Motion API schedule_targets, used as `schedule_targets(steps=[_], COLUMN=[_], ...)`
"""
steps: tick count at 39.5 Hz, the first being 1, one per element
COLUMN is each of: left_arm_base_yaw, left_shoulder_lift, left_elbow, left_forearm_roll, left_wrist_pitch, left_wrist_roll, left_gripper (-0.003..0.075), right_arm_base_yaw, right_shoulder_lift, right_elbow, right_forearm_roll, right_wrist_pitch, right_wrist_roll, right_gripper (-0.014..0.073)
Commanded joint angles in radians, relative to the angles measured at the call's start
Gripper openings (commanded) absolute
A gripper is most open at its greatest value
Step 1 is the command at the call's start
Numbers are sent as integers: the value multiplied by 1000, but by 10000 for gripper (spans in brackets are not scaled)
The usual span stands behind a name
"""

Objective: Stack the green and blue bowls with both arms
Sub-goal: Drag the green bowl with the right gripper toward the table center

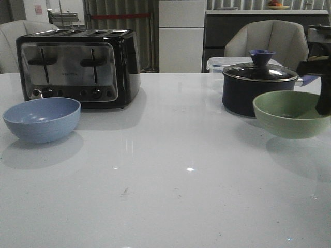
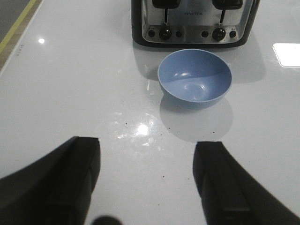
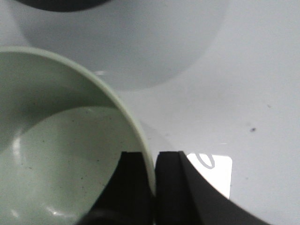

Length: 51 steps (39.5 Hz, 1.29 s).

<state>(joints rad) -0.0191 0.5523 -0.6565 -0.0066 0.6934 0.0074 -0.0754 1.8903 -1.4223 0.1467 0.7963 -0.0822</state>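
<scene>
The green bowl is upright and the middle of the white table is clear. My right gripper should keep going there and let go once the bowl stands flat.
The blue bowl sits on the white table at the left, in front of the toaster; it also shows in the left wrist view. My left gripper is open and empty, a little short of the blue bowl, and is out of the front view. The green bowl hangs slightly above the table at the right. My right gripper is shut on the green bowl's rim, one finger inside, one outside. Part of the right arm shows at the right edge.
A black and chrome toaster stands at the back left, close behind the blue bowl. A dark navy saucepan with a glass lid stands just behind the green bowl. A clear plastic box lies behind the saucepan. The white table stretches between the bowls.
</scene>
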Motion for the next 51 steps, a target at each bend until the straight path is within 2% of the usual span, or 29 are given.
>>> schedule_targets(steps=[1,19,26,34,38,45,48,51], left_arm_base_yaw=[-1,-1,-1,-1,-1,-1,-1,-1], left_shoulder_lift=[7,7,7,7,7,7,7,7], left_elbow=[-29,-29,-29,-29,-29,-29,-29,-29], left_forearm_roll=[-7,-7,-7,-7,-7,-7,-7,-7], left_wrist_pitch=[-75,-75,-75,-75,-75,-75,-75,-75], left_wrist_roll=[-7,-7,-7,-7,-7,-7,-7,-7], left_gripper=[490,490,490,490,490,490,490,490], right_arm_base_yaw=[77,428,500,519,519,519,519,519], right_shoulder_lift=[-99,-63,-25,15,25,10,-6,-33], right_elbow=[-30,-30,-29,-29,-29,-29,-29,-29], right_forearm_roll=[13,13,16,57,57,57,57,53], right_wrist_pitch=[-30,-50,-48,-50,-47,-78,-89,-98], right_wrist_roll=[-10,-10,-10,-10,-10,-10,-10,-10], right_gripper=[55,55,55,65,130,344,376,372])
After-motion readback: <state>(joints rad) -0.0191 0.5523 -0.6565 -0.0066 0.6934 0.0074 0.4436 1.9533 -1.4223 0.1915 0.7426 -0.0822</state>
